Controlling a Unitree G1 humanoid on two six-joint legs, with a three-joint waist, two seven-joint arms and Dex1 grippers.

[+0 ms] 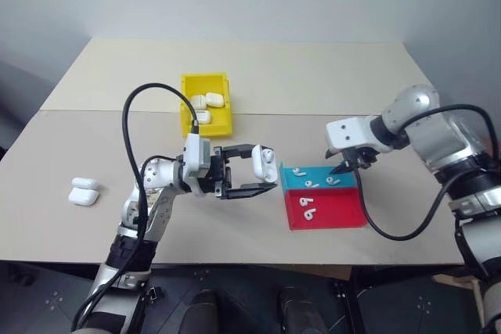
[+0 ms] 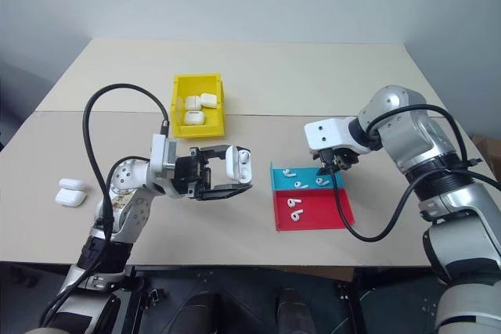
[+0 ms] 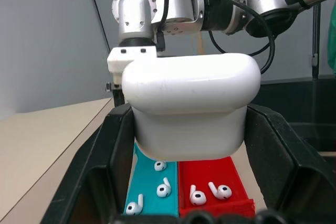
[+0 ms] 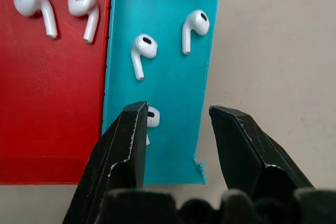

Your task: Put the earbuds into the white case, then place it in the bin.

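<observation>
My right gripper's open fingers are nearest the earbud [image 1: 333, 181] that lies clear of the others in the teal tray, so I should keep lowering until they can close on its head [image 4: 153, 117].
My left gripper [image 1: 264, 170] is shut on the white case [image 1: 267, 163], held sideways above the table with its lid open toward the trays. The left wrist view has the case [image 3: 191, 103] wedged between the two black fingers [image 3: 100, 171]. Loose earbuds lie in two shallow trays: three in the teal tray [image 1: 297, 173], two in the red tray [image 1: 338, 210]. My right gripper [image 4: 178, 111] hangs open just above the teal tray, pointing down. One earbud [image 4: 153, 116] is half hidden behind a finger, with two others [image 4: 143, 51] beyond. The yellow bin [image 1: 206, 129] stands behind the left gripper.
Three white cases [image 1: 205, 102] lie inside the yellow bin. Two more cases [image 1: 84, 191] sit on the table at the far left. A black cable [image 1: 127, 127] loops up from the left arm, another [image 1: 391, 234] hangs from the right arm past the red tray.
</observation>
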